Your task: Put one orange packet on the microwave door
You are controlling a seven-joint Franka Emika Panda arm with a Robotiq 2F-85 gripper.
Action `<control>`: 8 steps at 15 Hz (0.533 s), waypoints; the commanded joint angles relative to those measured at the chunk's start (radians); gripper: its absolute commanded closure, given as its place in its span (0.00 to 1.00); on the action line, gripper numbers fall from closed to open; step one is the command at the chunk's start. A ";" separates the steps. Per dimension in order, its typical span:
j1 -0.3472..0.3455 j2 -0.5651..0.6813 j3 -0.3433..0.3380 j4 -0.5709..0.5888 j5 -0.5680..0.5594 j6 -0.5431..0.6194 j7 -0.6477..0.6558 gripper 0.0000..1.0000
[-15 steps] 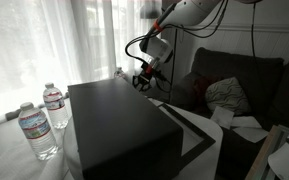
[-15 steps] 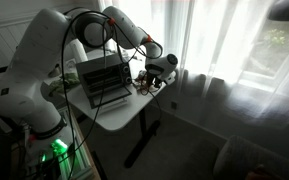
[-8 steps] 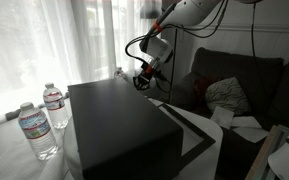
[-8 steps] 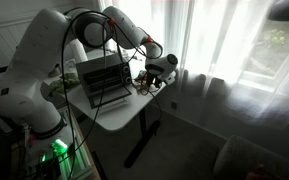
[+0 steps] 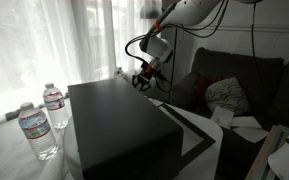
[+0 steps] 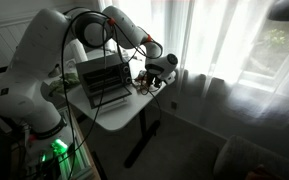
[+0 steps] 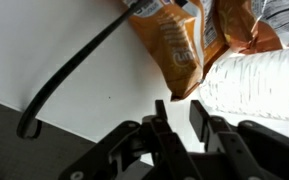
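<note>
The orange packet's lower corner [image 7: 182, 92] is just past my gripper's open fingers. I should reach forward around that corner [image 7: 183, 84] and pinch it before I lift.
In the wrist view, an orange packet [image 7: 174, 50] lies on the white table, its lower corner just above my gripper [image 7: 179, 105]. A second orange packet [image 7: 239, 25] lies beside it at the top right. The jaws stand a little apart with only bare table showing between them. In both exterior views the gripper [image 5: 144, 80] [image 6: 149, 80] hangs low over the table behind the black toaster oven [image 5: 114, 120]. The toaster oven door [image 5: 201, 144] lies swung down flat, with a dark frame around clear glass and nothing on it.
A clear water bottle [image 7: 259, 85] lies right of the fingers, against the packets. A black cable [image 7: 74, 70] curves across the table on the left. Two upright water bottles [image 5: 37, 130] [image 5: 54, 105] stand beside the toaster oven. A dark couch with a cushion [image 5: 229, 95] sits behind.
</note>
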 commanded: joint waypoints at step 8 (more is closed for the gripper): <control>-0.043 -0.013 0.034 -0.015 0.078 -0.042 -0.056 0.73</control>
